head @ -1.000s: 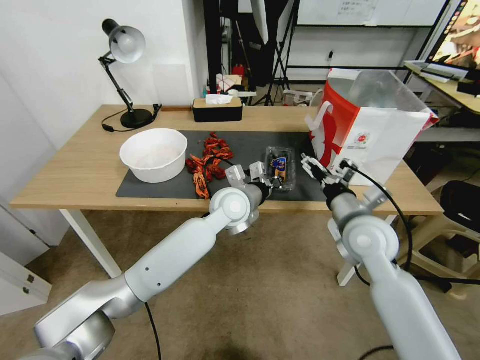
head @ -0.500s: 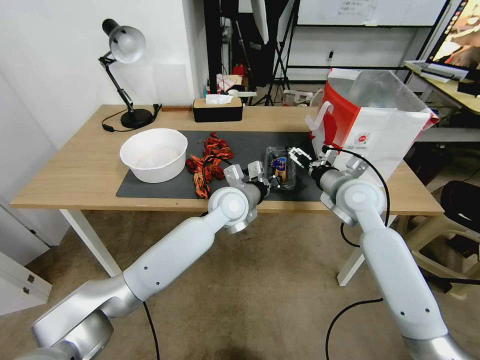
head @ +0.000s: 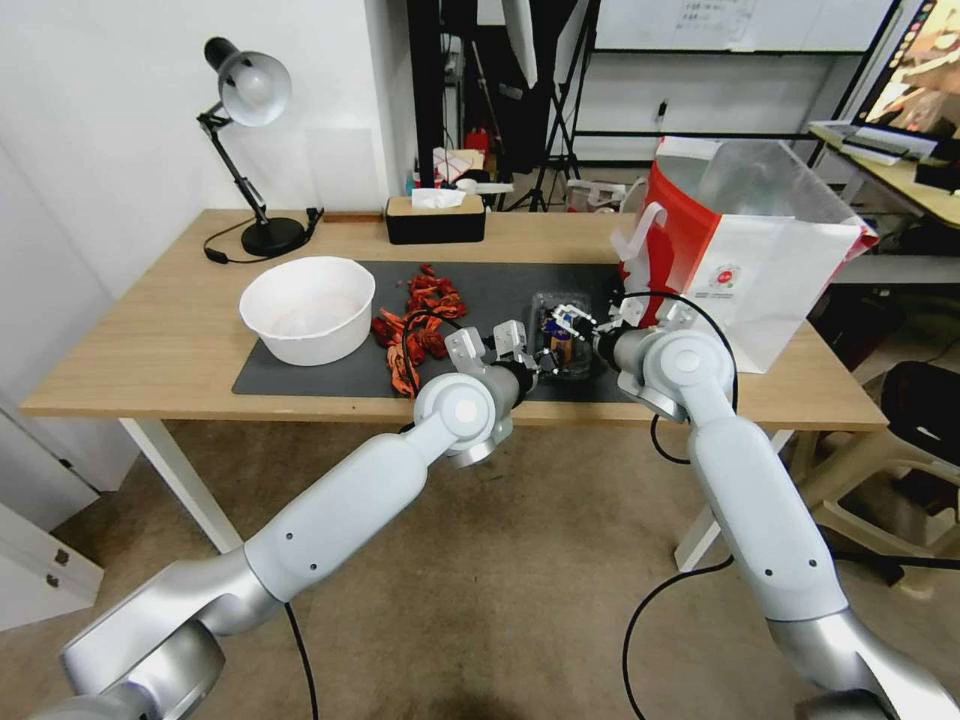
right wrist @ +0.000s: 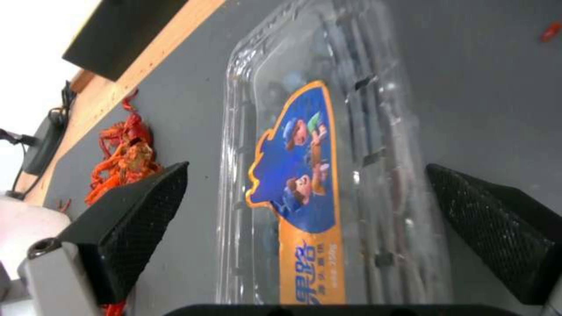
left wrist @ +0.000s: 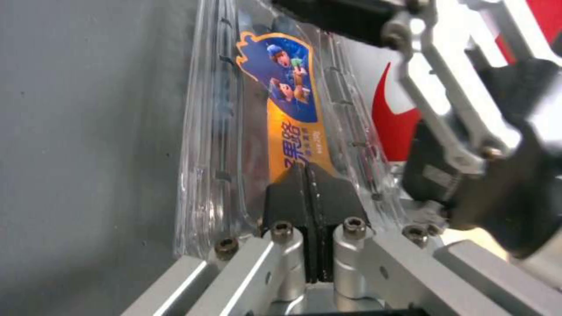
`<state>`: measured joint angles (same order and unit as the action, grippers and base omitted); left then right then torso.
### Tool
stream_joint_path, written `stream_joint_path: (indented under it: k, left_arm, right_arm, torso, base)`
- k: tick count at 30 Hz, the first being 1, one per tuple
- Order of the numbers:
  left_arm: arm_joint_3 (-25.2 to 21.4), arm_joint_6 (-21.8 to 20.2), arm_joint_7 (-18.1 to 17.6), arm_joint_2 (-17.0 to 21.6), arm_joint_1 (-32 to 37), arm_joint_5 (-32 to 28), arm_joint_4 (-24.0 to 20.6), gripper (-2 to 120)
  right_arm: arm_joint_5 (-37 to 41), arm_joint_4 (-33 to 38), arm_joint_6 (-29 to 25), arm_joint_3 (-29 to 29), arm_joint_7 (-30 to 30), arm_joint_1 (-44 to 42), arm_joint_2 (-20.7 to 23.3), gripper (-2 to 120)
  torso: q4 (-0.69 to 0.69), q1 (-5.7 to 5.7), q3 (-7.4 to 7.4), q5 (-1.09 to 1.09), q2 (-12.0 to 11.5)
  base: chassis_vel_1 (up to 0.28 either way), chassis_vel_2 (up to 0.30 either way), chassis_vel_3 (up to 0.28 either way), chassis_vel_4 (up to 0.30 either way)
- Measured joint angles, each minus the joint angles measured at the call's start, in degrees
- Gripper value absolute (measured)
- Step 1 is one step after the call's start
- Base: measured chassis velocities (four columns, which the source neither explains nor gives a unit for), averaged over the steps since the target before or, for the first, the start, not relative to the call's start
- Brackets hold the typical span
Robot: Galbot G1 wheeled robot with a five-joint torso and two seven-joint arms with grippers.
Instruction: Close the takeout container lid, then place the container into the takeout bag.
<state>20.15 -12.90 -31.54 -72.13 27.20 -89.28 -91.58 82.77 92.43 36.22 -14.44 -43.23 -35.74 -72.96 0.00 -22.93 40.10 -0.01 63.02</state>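
Note:
The takeout container (head: 563, 335) has clear ribbed sides that look thin and hollow, so the takeout container will bend inward between the right gripper's fingers when the robot lifts it.
The takeout container (head: 568, 350) lies on the dark mat just left of the takeout bag (head: 745, 265), which stands open at the table's right end. Its clear lid (right wrist: 304, 184) carries a blue and orange sticker and lies down over the tray. My left gripper (left wrist: 307, 175) is shut, its black pads together and resting on top of the sticker at the container's near end. My right gripper (right wrist: 307, 166) is open over the container, with one pad on each long side and neither visibly touching it. In the head view both grippers meet above the container, left gripper (head: 543, 362) and right gripper (head: 573, 320).
A big white bowl (head: 308, 308) and a pile of red crayfish (head: 415, 325) sit on the mat (head: 480, 285) to the left. A black tissue box (head: 435, 220) and a desk lamp (head: 250, 100) stand at the back. The table's front edge lies close under both wrists.
My right gripper swung left from in front of the bag to above the container, and its arm reached farther out. My left gripper stayed put on the lid.

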Motion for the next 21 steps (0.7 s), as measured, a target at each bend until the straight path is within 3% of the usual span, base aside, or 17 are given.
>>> stream_joint_path:
  k: [7, 12, 14, 16, 18, 21]
  left_arm:
    - [-0.1, 0.5, 0.2, -0.1, 0.4, 0.6, 0.0, 0]
    - [-0.2, 0.7, 0.1, 0.0, 0.4, 0.6, -0.2, 0]
    - [-0.3, 0.7, -0.1, -0.1, 0.4, 0.6, -0.3, 0]
    - [-0.3, 0.7, -0.1, -0.1, 0.4, 0.6, -0.3, 0]
    - [-0.4, 0.8, -0.2, 0.0, 0.5, 0.7, -0.6, 0]
    - [-0.6, 0.8, -0.3, 0.2, 0.6, 0.7, -0.7, 0]
  right_arm:
    - [0.8, -2.3, 1.0, 0.6, -1.0, 1.1, -0.9, 98]
    - [1.2, -2.8, 1.3, 0.4, -1.0, 1.1, -1.1, 89]
    - [1.3, -2.9, 1.5, 0.3, -0.9, 1.1, -1.0, 80]
    - [1.3, -2.9, 1.5, 0.3, -0.9, 1.1, -1.0, 80]
    - [1.4, -3.0, 1.6, 0.1, -0.7, 0.9, -0.9, 65]
    - [1.5, -3.0, 1.7, 0.0, -0.5, 0.7, -0.8, 54]
  torso:
    - [-0.03, 0.04, -0.03, -0.03, 0.0]
    - [-0.05, 0.04, -0.03, -0.02, 0.0]
    - [-0.04, 0.04, -0.02, -0.01, 0.0]
    - [-0.04, 0.04, -0.02, -0.01, 0.0]
    - [-0.04, 0.03, -0.01, 0.01, 0.0]
    - [-0.03, 0.01, 0.00, 0.01, 0.0]
  base:
    - [0.000, 0.000, 0.000, 0.000]
    - [0.000, 0.000, 0.000, 0.000]
    - [0.000, 0.000, 0.000, 0.000]
    - [0.000, 0.000, 0.000, 0.000]
    - [0.000, 0.000, 0.000, 0.000]
    - [0.000, 0.000, 0.000, 0.000]
